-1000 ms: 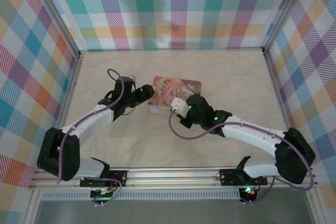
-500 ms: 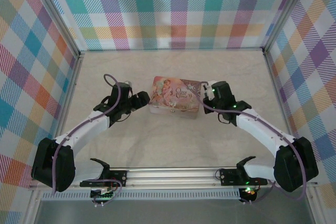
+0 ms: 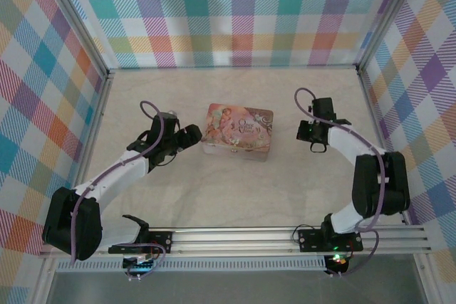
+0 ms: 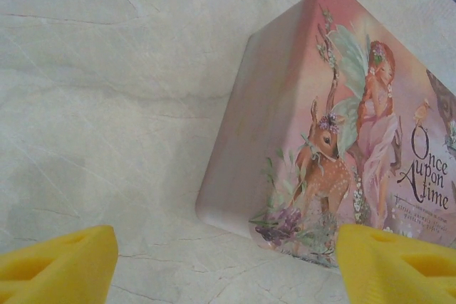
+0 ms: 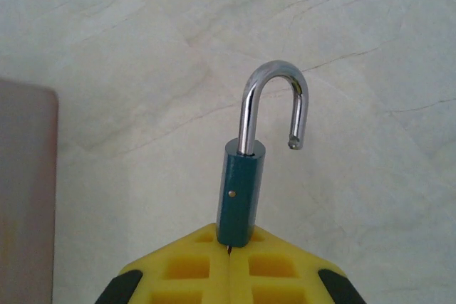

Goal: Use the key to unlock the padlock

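Note:
The shackle's loose end (image 5: 295,144) is clear of the padlock's body, so my right gripper should keep lowering the padlock to the clear table (image 5: 324,179) and let go of the key there.
The padlock (image 5: 240,194) has a small teal body, and its silver shackle (image 5: 274,101) stands swung open, its free end out of the body. It sticks out from my right gripper (image 5: 228,248), whose yellow fingers (image 5: 285,268) are shut on the key (image 5: 228,250), a thin dark sliver under the lock body. That gripper (image 3: 305,132) hovers over bare table right of the pink illustrated tin (image 3: 239,129). My left gripper (image 3: 192,135) is open at the tin's left end (image 4: 285,140), its yellow fingers (image 4: 64,261) spread wide and touching nothing.
The tin's edge (image 5: 25,197) shows at the left of the right wrist view. Checkered walls (image 3: 235,12) enclose the pale marbled table (image 3: 178,190) on three sides. The aluminium rail (image 3: 285,236) with both arm bases runs along the near edge.
My right arm has swung from the tin's front to its right side and out over bare table, carrying the padlock. My left gripper drew back slightly from the tin's left end.

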{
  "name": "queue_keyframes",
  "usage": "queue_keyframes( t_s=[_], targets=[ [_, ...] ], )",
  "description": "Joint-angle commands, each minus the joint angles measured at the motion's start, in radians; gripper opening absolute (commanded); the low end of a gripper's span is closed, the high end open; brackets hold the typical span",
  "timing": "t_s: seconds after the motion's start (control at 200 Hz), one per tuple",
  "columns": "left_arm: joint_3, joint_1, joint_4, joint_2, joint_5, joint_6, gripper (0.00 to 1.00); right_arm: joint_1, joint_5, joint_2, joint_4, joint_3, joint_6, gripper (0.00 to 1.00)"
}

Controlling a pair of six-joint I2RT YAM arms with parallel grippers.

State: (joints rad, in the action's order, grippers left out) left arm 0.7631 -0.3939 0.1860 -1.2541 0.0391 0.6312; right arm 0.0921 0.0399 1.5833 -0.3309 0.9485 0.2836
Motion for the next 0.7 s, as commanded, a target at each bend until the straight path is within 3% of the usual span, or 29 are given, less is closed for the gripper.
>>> queue_keyframes(
  t_s=[0.0,0.515,0.695],
  targets=[
    [-0.009,0.007,0.016,0.013,-0.014,-0.007,0.80,-0.015,-0.044,0.056,-0.001,0.058,0.030,0.00],
    [-0.004,0.007,-0.002,-0.013,-0.008,0.004,0.80,-0.041,-0.108,0.173,-0.051,0.139,0.080,0.08],
    [0.009,0.008,0.016,-0.004,-0.019,-0.007,0.81,-0.041,-0.099,0.133,-0.073,0.144,0.086,0.30]
  ],
)
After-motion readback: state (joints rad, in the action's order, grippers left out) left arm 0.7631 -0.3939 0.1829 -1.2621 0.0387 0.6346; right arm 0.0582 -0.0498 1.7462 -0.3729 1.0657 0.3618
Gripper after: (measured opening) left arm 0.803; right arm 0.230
